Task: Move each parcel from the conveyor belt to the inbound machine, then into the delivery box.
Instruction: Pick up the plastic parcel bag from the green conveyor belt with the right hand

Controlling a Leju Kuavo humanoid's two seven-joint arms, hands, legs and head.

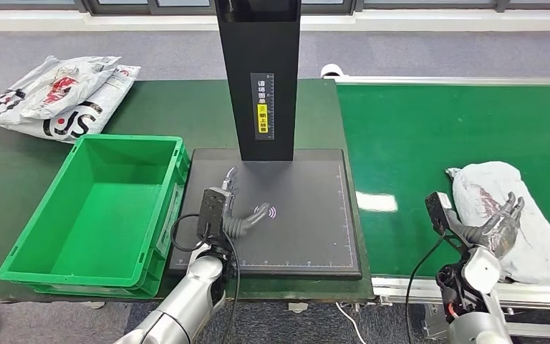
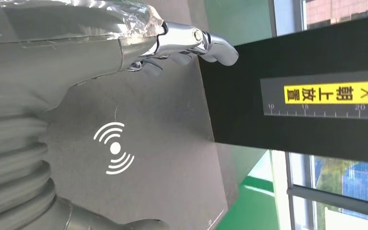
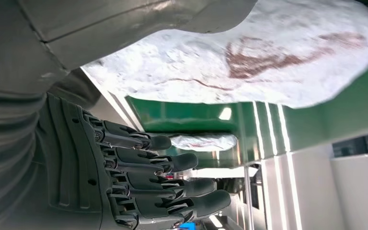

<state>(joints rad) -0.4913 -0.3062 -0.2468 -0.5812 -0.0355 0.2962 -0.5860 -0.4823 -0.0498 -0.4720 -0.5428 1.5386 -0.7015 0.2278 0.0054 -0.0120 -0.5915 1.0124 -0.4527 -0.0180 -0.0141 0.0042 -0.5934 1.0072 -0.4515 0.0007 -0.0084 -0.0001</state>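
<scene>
The white-grey parcel's crumpled near end is thin and slack, so the parcel will bend where I grip it when I take it to the inbound machine.
A white-grey crumpled parcel lies on the green conveyor belt at the right. My right hand is at its near left side with fingers spread and nothing gripped. In the right wrist view the parcel fills the space beside the thumb, and the dark fingers stretch out apart from it. My left hand hovers open over the black plate of the inbound machine, near its white wireless mark. The green delivery box stands empty to the left.
The machine's black column rises at the back of the plate, with a yellow label. Several bagged parcels are piled on the dark table at the back left. The belt's white rail runs along its near edge.
</scene>
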